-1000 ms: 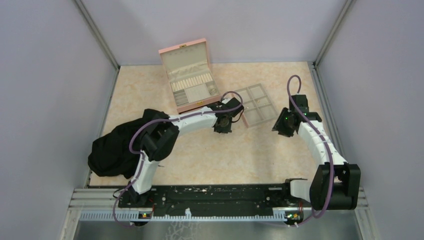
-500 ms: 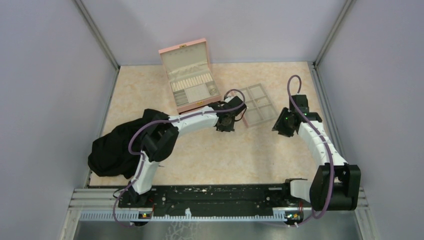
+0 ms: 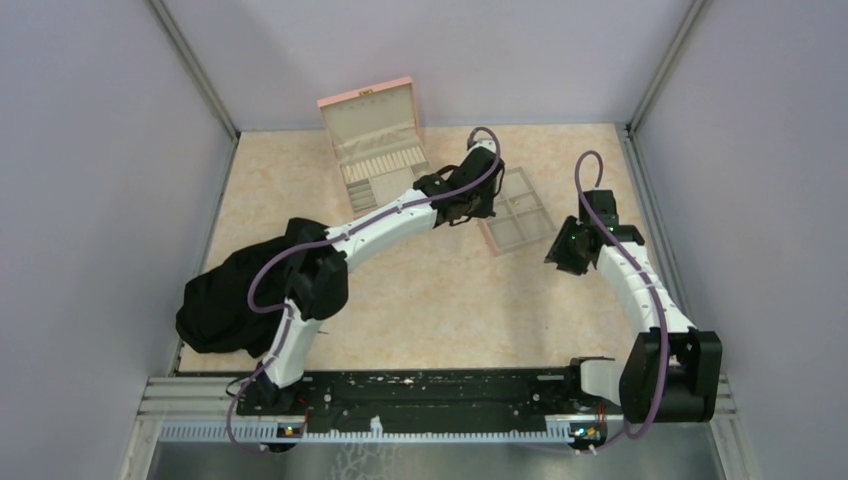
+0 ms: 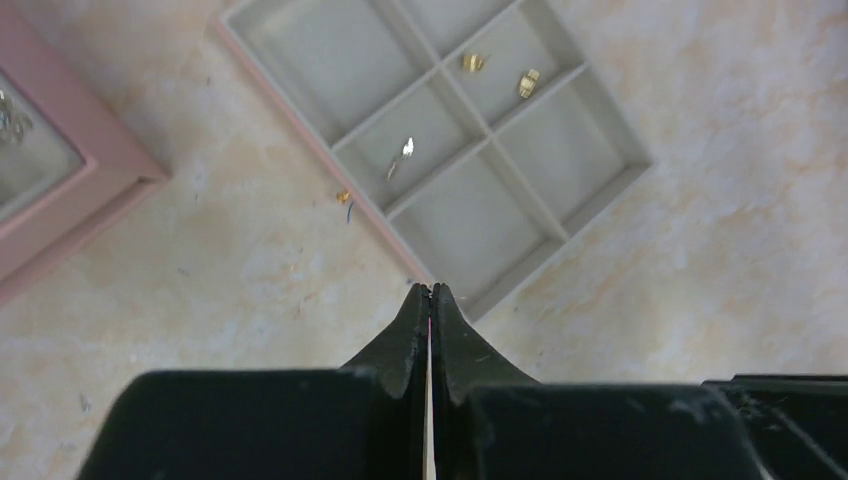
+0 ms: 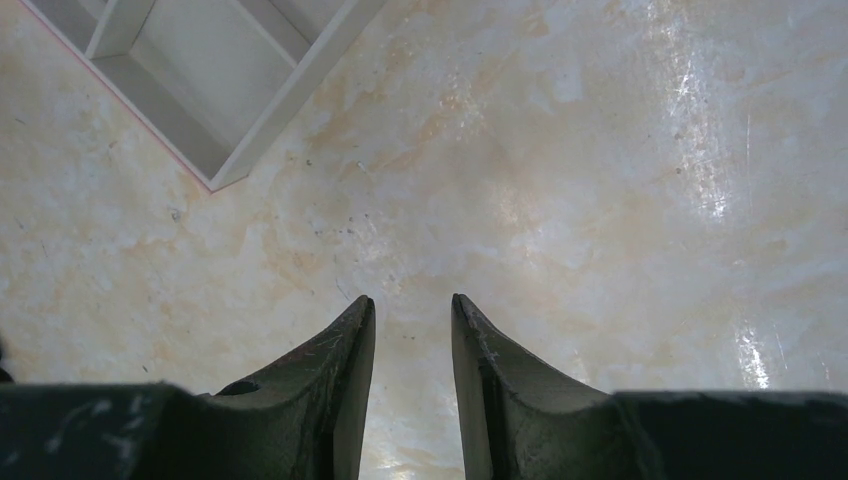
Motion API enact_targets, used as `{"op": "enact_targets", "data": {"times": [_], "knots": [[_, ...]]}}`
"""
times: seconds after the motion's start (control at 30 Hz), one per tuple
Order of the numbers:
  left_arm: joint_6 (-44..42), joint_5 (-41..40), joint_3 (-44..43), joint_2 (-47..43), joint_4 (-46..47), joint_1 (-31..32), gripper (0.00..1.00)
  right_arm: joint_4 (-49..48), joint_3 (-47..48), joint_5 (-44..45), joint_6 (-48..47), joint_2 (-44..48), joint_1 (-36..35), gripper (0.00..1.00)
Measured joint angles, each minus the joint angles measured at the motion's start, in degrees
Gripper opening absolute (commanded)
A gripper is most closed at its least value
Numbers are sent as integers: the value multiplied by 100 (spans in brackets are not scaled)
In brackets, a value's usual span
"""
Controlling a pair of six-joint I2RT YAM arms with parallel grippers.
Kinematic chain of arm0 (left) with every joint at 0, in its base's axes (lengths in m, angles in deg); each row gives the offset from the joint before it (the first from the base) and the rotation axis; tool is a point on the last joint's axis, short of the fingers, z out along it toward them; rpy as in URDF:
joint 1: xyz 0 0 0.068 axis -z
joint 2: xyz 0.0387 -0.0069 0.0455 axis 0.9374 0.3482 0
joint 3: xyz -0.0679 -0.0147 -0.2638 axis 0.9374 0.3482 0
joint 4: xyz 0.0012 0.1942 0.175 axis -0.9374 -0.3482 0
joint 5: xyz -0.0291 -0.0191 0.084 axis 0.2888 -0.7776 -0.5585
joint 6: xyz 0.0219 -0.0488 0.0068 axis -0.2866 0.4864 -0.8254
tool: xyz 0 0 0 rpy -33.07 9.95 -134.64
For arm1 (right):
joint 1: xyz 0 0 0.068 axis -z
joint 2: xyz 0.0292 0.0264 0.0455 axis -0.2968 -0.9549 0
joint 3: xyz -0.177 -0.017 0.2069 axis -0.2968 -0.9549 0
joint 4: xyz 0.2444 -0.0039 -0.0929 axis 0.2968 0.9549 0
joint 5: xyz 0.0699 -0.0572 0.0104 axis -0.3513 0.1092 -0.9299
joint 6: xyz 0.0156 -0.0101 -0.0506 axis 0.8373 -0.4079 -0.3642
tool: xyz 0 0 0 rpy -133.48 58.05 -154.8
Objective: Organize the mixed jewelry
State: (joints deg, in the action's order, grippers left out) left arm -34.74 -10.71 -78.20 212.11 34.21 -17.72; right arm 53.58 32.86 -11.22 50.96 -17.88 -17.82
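The middle compartment has a lone silvery piece (image 4: 401, 157) with free room beside it, so the robot's left gripper should keep going until it is over that free room (image 4: 437, 124) and let go there.
The mixed jewelry shows only in the left wrist view. A thin silvery piece (image 4: 404, 152) lies in a middle compartment of the pink-rimmed tray (image 4: 480, 215). Two small gold pieces (image 4: 473, 62) lie in the compartment beyond it. Another tiny piece (image 4: 344, 198) rests on the table just outside the tray's rim. My left gripper (image 4: 430, 290) is shut, raised above the tray's left edge, and I see a tiny silvery piece between its tips. In the top view it (image 3: 470, 210) hangs between the pink box (image 3: 375, 150) and the tray (image 3: 520, 225). My right gripper (image 5: 412, 300) is open over bare table, right of the tray.
The open pink box has its corner (image 4: 60, 170) at the left of the left wrist view. A black cloth (image 3: 225, 300) lies bunched at the table's left edge. Only a corner of the tray (image 5: 230, 100) shows in the right wrist view. Grey walls enclose the table.
My left arm has stretched toward the tray's left edge and the far side, and its gripper has stayed shut. The right arm has not moved.
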Motion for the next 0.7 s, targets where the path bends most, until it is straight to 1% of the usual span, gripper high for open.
{"op": "enact_targets", "data": {"times": [0.17, 0.43, 0.7], "knots": [[-195, 256, -321, 221, 597, -225, 0, 59, 0, 9, 0, 0, 0, 34], [-476, 680, -629, 907, 1311, -435, 0, 175, 0, 55, 0, 26, 0, 34], [-509, 970, -966, 1486, 1655, -466, 0, 271, 0, 120, 2, 52, 0, 34]]}}
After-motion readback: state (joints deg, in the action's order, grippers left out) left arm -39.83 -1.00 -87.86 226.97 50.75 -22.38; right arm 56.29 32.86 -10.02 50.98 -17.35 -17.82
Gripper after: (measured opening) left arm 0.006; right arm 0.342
